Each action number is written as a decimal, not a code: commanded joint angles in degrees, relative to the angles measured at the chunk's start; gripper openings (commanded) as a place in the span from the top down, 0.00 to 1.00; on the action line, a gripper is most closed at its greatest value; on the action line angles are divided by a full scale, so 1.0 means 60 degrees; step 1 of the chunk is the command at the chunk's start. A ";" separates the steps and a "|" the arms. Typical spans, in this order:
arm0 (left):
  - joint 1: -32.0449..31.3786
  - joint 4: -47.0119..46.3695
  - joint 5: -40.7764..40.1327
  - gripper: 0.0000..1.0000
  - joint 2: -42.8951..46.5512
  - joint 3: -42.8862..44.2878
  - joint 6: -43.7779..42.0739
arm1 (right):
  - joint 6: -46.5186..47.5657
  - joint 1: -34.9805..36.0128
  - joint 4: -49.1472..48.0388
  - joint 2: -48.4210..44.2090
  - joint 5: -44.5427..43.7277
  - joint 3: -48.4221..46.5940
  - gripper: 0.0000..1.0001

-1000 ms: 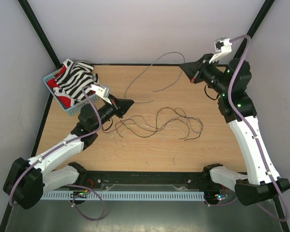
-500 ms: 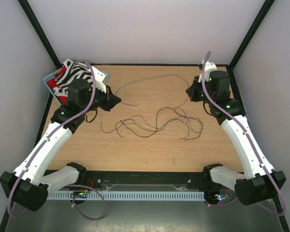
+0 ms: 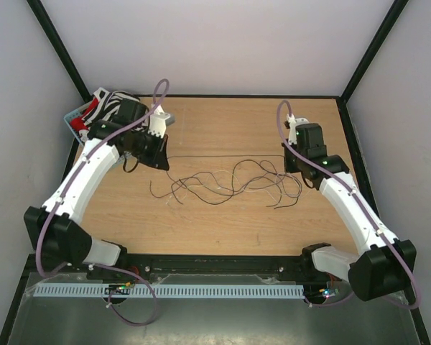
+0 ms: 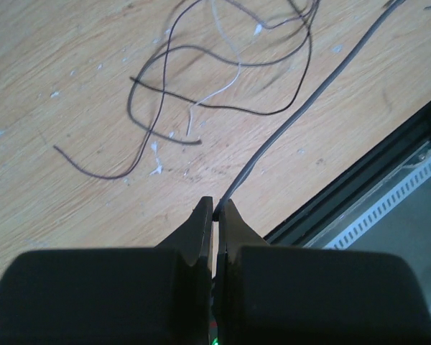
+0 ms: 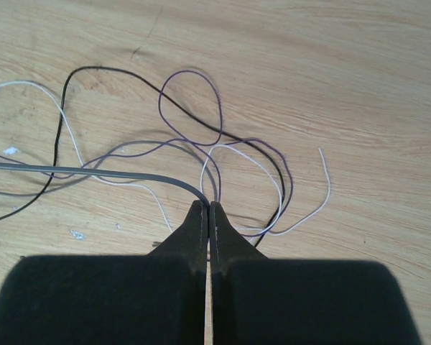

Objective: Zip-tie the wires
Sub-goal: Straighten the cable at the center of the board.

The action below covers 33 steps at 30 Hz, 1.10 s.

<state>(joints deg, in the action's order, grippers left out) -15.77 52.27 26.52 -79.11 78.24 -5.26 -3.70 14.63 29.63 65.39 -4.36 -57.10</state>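
The robot's right gripper should keep bringing down the grey cable, which runs straight between the two grippers along the tangle, until the cable touches the wires, and then let go.
The wires lie in a loose tangle of thin dark and pale strands on the middle of the wooden table. They also show under the left gripper and under the right gripper. A long grey cable runs straight across just behind the tangle. My left gripper is shut on one end of it, pinched at the tips. My right gripper is shut on the other end, its tips low over the wires' right loops.
A blue basket holding a zebra-striped cloth sits at the back left corner, close behind the left arm. A black rail runs along the table's near edge and shows in the left wrist view. Black frame posts stand at the back corners.
The grey cable arched high and slack before; now it is pulled straight and low. The right gripper has come down lower over the table, and the left has swung back toward the basket.
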 commanded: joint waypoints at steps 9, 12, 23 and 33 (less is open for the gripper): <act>-0.0226 0.2539 -0.1898 1.00 -0.2510 0.1413 -0.1322 | 0.0250 0.0320 -0.0011 0.1466 -0.0216 0.0660 1.00; -0.0507 0.2662 -0.2337 1.00 -0.3228 0.1586 -0.1424 | 0.0235 0.0369 -0.0173 0.1814 -0.0253 0.0670 1.00; -0.0869 0.2746 -0.3154 1.00 -0.5175 0.2004 -0.1536 | 0.0266 0.0476 -0.0484 0.3393 -0.0571 0.0548 1.00; -0.1097 0.2553 -0.3088 1.00 -0.6279 0.2107 -0.1400 | 0.0144 0.0476 -0.0814 0.4117 -0.0629 0.0458 1.00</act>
<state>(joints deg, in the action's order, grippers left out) -21.89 65.89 8.91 -114.85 89.30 -13.67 -2.70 17.50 26.09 88.75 -6.07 -53.56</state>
